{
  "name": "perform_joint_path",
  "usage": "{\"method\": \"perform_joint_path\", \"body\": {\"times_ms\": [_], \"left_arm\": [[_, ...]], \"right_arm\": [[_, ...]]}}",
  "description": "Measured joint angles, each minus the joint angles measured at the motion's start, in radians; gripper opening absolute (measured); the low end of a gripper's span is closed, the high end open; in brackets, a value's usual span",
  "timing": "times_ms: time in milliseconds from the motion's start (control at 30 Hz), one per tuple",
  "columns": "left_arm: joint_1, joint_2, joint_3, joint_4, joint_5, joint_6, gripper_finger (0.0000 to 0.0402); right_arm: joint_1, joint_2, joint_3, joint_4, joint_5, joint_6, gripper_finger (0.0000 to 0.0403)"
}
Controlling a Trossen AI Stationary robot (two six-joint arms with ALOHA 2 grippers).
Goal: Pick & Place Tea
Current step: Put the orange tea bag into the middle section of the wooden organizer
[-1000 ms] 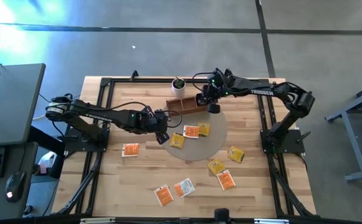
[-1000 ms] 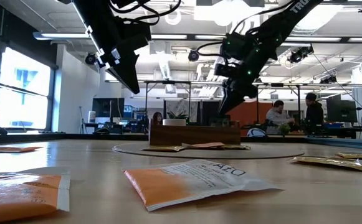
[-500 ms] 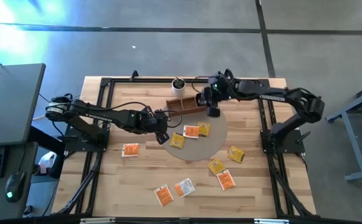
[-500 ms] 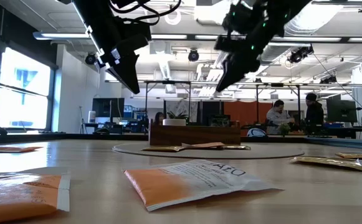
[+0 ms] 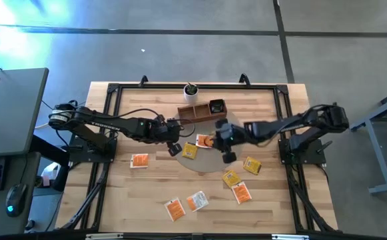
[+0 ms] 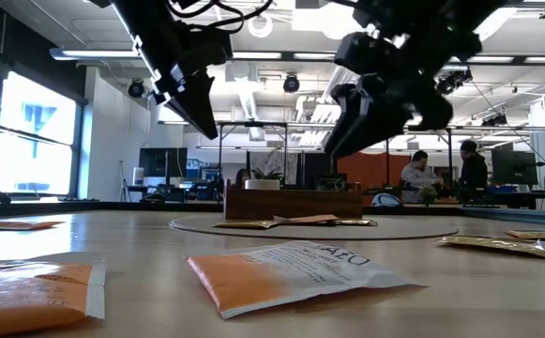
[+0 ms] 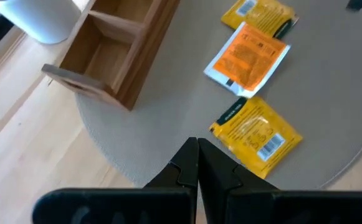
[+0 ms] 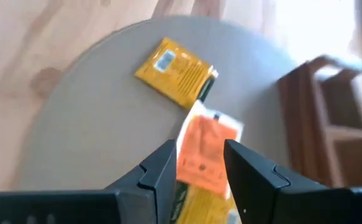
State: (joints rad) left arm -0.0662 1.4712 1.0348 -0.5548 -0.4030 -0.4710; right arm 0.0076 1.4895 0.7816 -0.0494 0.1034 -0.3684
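The orange sachet (image 8: 204, 148) lies lengthwise between the open fingers of my right gripper. I should keep moving down toward its white end (image 8: 199, 112) until the fingers are on both sides of it, then close them.
Several flat tea sachets lie on the table. On the round grey mat (image 5: 210, 160) lie a yellow sachet (image 5: 189, 151), an orange one (image 5: 204, 141) and a second yellow one partly under my right gripper. My right gripper (image 5: 218, 138) hovers open above the mat; in its wrist view the orange sachet (image 8: 209, 152) shows between its open fingers (image 8: 198, 165), with the yellow sachet (image 8: 176, 71) beyond. My left gripper (image 5: 174, 147) is shut and empty above the mat's left edge, close to the yellow sachet (image 7: 257, 134). Both grippers hang clear of the table in the low view (image 6: 342, 141).
The brown wooden tray (image 5: 202, 111) stands at the mat's far edge, with a dark thing in its right compartment (image 5: 216, 107) and a white pot (image 5: 191, 92) behind it. More sachets lie at the left (image 5: 138, 161), right (image 5: 251, 165) and near the front (image 5: 196, 200).
My right gripper has gone from above the tray's right end toward the table's near edge, and now hangs over the sachets on the mat. The tray's right compartment, covered before, now shows.
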Motion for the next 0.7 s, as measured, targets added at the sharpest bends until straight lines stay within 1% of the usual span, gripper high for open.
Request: {"method": "perform_joint_path", "body": {"times_ms": [67,133,200,300,500,633,700], "left_arm": [[0.000,0.000,0.000,0.015,0.002,0.001,0.0000],[0.000,0.000,0.000,0.030,0.008,0.002,0.0000],[0.000,0.000,0.000,0.043,0.027,0.003,0.0000],[0.000,0.000,0.000,0.056,0.028,0.003,0.0000],[0.000,0.000,0.000,0.095,0.023,0.002,0.0000],[0.000,0.000,0.000,0.091,0.019,-0.005,0.0000],[0.000,0.000,0.000,0.086,0.019,-0.005,0.0000]], "right_arm": [[0.020,0.003,-0.067,0.138,0.041,-0.057,0.0131],[0.029,0.005,-0.122,0.251,0.037,-0.061,0.0131],[0.030,0.013,-0.151,0.337,0.037,-0.001,0.0131],[0.035,0.046,-0.152,0.409,0.078,0.084,0.0131],[0.052,0.207,-0.024,0.415,0.140,0.154,0.0131],[0.052,0.324,0.071,0.348,0.126,0.172,0.0131],[0.052,0.375,0.108,0.323,0.142,0.161,0.0131]]}}
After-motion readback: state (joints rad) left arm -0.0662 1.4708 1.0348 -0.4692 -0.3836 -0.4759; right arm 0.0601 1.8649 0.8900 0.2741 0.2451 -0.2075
